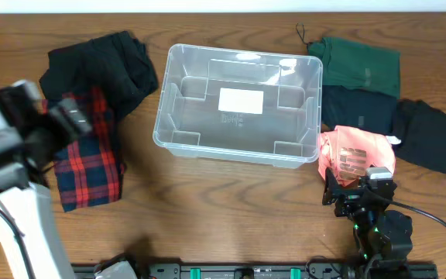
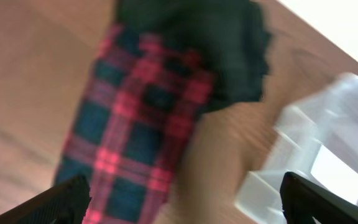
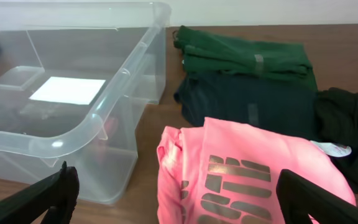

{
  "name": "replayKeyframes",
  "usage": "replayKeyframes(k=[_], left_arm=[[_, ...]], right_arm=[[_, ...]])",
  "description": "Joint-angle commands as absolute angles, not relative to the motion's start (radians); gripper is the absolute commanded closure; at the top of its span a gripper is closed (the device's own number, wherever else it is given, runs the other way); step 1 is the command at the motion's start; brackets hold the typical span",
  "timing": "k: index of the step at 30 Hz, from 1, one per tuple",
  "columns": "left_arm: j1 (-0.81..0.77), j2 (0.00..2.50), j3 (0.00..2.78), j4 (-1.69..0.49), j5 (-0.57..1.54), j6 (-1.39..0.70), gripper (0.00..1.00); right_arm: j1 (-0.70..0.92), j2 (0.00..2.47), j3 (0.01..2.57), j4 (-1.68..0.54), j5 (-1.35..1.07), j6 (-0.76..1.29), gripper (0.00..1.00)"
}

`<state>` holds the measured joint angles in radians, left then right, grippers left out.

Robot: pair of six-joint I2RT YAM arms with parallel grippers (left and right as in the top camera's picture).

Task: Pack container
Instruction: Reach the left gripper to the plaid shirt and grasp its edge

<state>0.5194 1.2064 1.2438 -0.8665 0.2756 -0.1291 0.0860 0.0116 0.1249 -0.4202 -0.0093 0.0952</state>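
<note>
The red plaid garment (image 1: 95,167) is on top of the black garment and the plaid garment's outer edge is free, so the robot's left gripper should keep going to that edge (image 1: 57,167) and close there.
The clear plastic container (image 1: 238,105) stands at the table's middle back, with only a white label on its bottom; it also shows in the right wrist view (image 3: 73,93) and the left wrist view (image 2: 319,162). My left gripper (image 2: 182,202) is open above the left part of a red plaid garment (image 1: 87,155), left of the container; its view is blurred. My right gripper (image 3: 179,199) is open over the near edge of a folded pink shirt (image 1: 357,153), right of the container.
A black garment (image 1: 103,66) lies behind the plaid one at the left. At the right lie a green folded garment (image 1: 358,63), a dark teal one (image 1: 356,108) and a black one (image 1: 430,136).
</note>
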Motion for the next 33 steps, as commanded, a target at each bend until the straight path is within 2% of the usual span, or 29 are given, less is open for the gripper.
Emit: replayKeyframes(k=[1, 6, 9, 21, 33], left_arm=[[0.685, 1.293, 1.259, -0.876, 0.423, -0.051, 0.02], [0.863, 1.437, 1.259, -0.881, 0.527, 0.105, 0.02], [0.904, 1.520, 1.259, -0.865, 0.620, 0.205, 0.02], [0.918, 1.801, 1.259, -0.725, 0.659, 0.278, 0.02], [0.897, 1.975, 1.259, -0.649, 0.738, 0.285, 0.01]], right_arm=[[0.080, 0.006, 0.122, -0.419, -0.015, 0.100, 0.01], [0.080, 0.006, 0.122, -0.419, -0.015, 0.100, 0.01], [0.080, 0.006, 0.122, -0.419, -0.015, 0.100, 0.01], [0.080, 0.006, 0.122, -0.419, -0.015, 0.100, 0.01], [0.080, 0.006, 0.122, -0.419, -0.015, 0.100, 0.01]])
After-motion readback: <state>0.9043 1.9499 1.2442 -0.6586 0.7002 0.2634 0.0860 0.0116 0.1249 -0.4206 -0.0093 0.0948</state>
